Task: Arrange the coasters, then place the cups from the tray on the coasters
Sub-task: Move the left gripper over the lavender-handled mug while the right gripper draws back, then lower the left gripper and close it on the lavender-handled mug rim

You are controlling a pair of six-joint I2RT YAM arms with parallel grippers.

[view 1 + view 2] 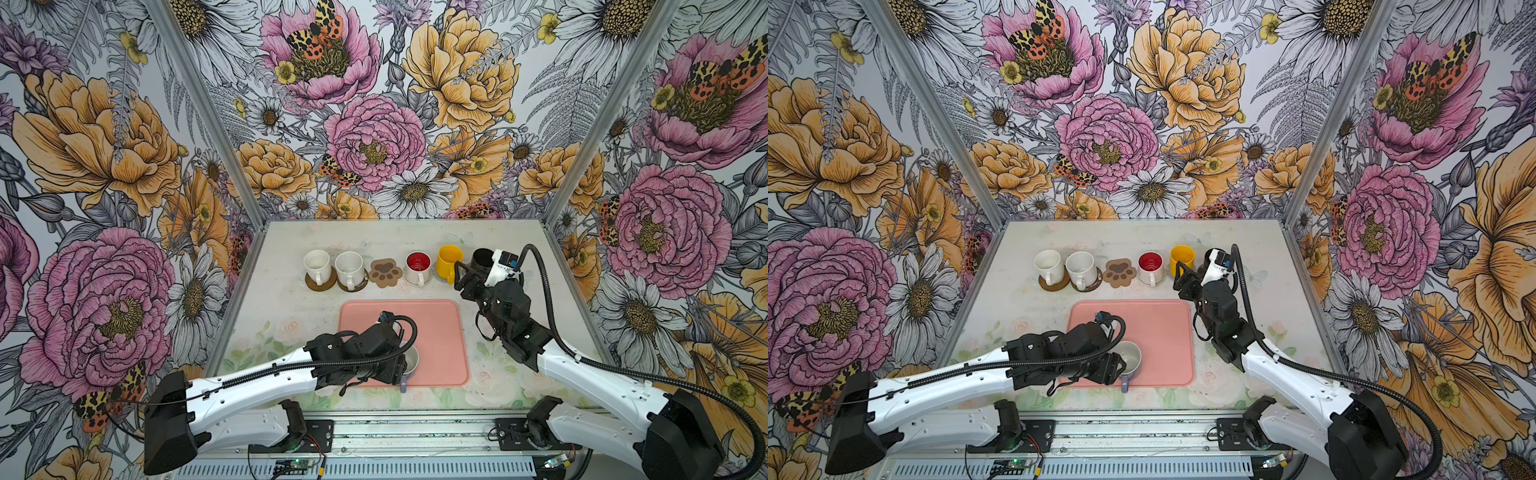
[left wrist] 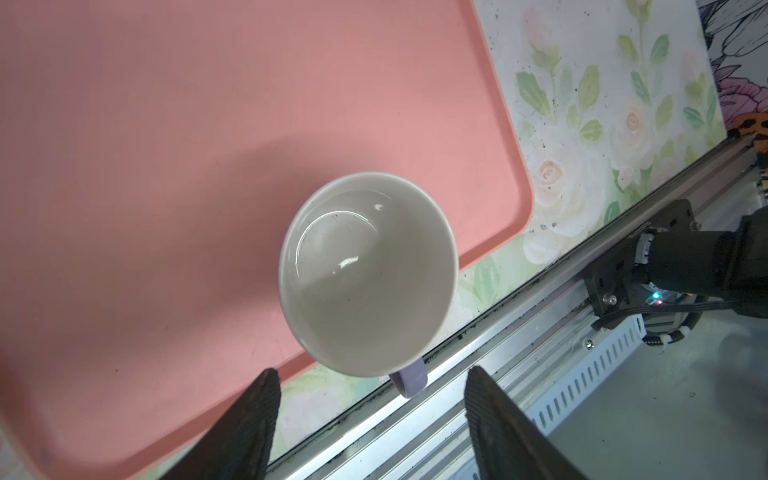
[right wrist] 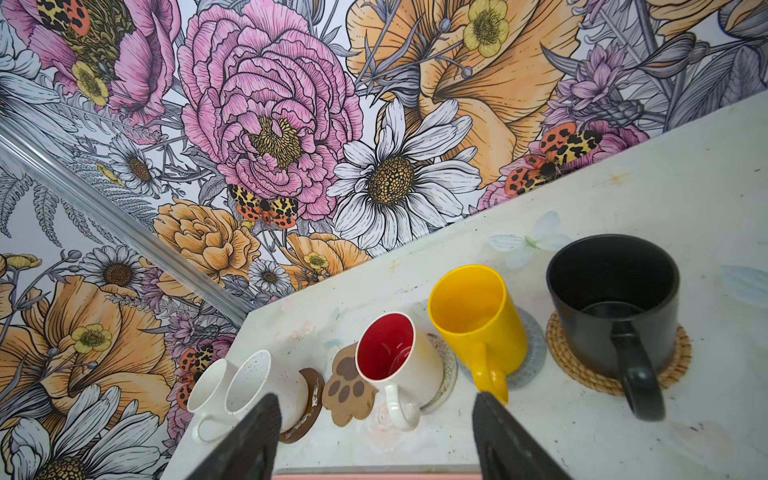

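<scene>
The lavender cup's handle (image 1: 1125, 385) sticks out freely, lined up with the gap between my left gripper's open fingers, so I should keep going down until they are around the handle (image 2: 410, 379).
A lavender cup (image 2: 370, 274) with a white inside stands at the near edge of the salmon tray (image 1: 440, 328), its handle (image 2: 411, 380) pointing to the table's front. My left gripper (image 2: 370, 374) hovers over it, open, with the handle still below the fingertips and untouched. At the back stand a white cup (image 1: 318, 266) and a speckled cup (image 1: 349, 268) on brown discs, then a bare paw coaster (image 1: 385, 272). A red-inside cup (image 3: 395, 353), a yellow cup (image 3: 473, 316) and a black cup (image 3: 615, 299) sit on coasters. My right gripper (image 3: 374, 399) is open and empty.
Floral walls close in the table at the back and both sides. A metal rail (image 2: 478, 353) runs along the table's front edge, just past the tray's near rim. The right arm (image 1: 511, 316) stretches over the table to the right of the tray.
</scene>
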